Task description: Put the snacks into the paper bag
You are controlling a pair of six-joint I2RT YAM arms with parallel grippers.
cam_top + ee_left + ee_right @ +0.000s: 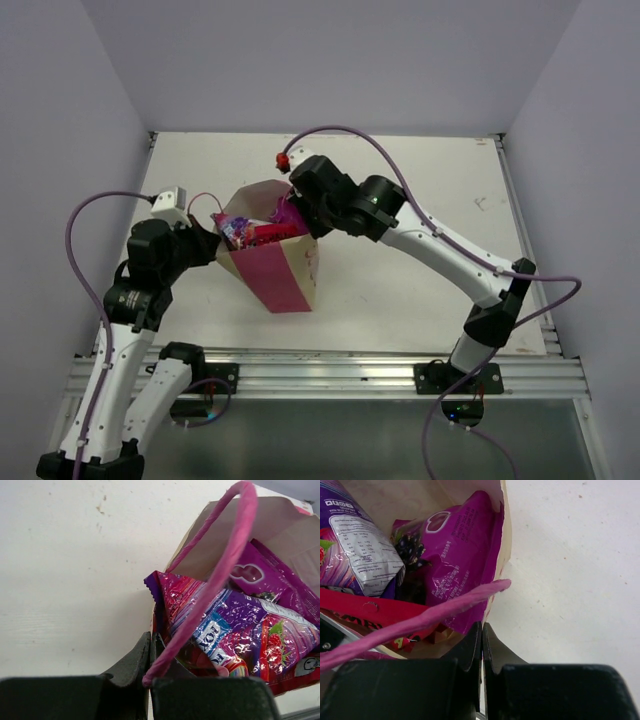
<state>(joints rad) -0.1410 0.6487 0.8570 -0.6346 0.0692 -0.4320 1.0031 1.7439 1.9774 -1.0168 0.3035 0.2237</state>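
I can see my grippers on opposite rims of the bag and the snacks inside the paper bag (258,230). My right gripper should keep going toward mid-table (335,285) and let go once the bag stands straight.
The paper bag (287,280) stands tilted mid-table, its magenta panel facing front. Snack packets (262,233) fill its open mouth. My left gripper (215,243) is shut on the bag's left rim (154,630). My right gripper (300,215) is shut on the bag's right rim (506,555). The left wrist view shows the purple pouch (240,630), the purple-pink packet (270,577) and a pink handle (215,580). The right wrist view shows the purple-pink packet (462,565), the purple pouch's back (355,550), a red packet (375,612) and a handle (420,617).
The white table top (420,200) is enclosed by pale walls on three sides. An aluminium rail (330,370) runs along the near edge by the arm bases. Purple cables loop from both arms.
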